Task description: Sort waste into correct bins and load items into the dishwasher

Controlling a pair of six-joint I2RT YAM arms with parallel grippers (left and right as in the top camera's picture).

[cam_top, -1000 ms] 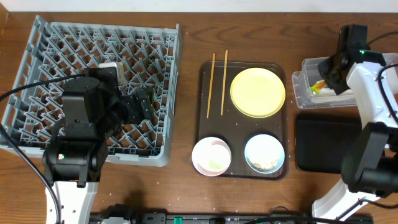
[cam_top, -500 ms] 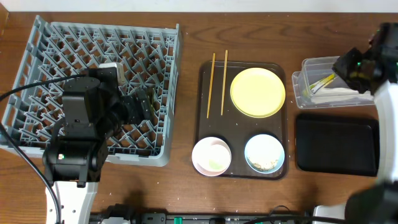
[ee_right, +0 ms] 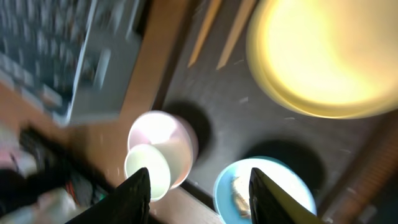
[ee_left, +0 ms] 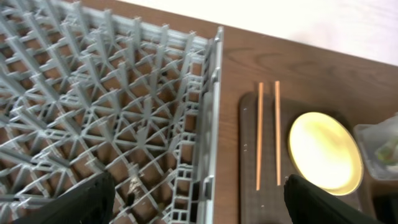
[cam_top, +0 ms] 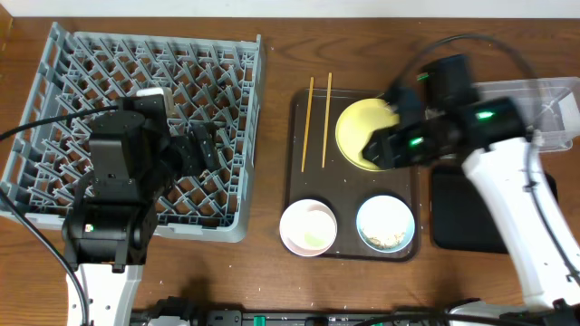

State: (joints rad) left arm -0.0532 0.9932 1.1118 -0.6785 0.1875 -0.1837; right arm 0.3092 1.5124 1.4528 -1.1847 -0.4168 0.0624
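Observation:
My right gripper should first lift the cup (ee_right: 148,171) out and hand it to my left gripper by the rack, since the white cup lies in the white bowl (cam_top: 306,226).
My right gripper (cam_top: 376,149) is open and empty, hovering over the yellow plate (cam_top: 358,118) on the brown serving tray (cam_top: 299,181). In the right wrist view (ee_right: 205,199) it looks down on the plate (ee_right: 323,56), the white bowl (ee_right: 165,143) and the light-blue bowl (ee_right: 273,190) holding rice grains (ee_right: 239,190). Two chopsticks (cam_top: 327,118) lie left of the plate. The white bowl (cam_top: 308,226) and blue bowl (cam_top: 385,224) sit at the tray's front. My left gripper (cam_top: 204,149) is open and empty over the grey dish rack (cam_top: 91,63). The clear tub (cam_top: 535,104) is at the far right; its contents are blurred.
The black tray (cam_top: 471,213) lies right of the serving tray, partly under my right arm. In the left wrist view the rack (ee_left: 93,93), chopsticks (ee_left: 259,137) and plate (ee_left: 323,152) show. Bare wood runs between rack and serving tray.
My right arm has swung left from the clear tub to above the yellow plate, open and empty. My left gripper has barely shifted over the rack.

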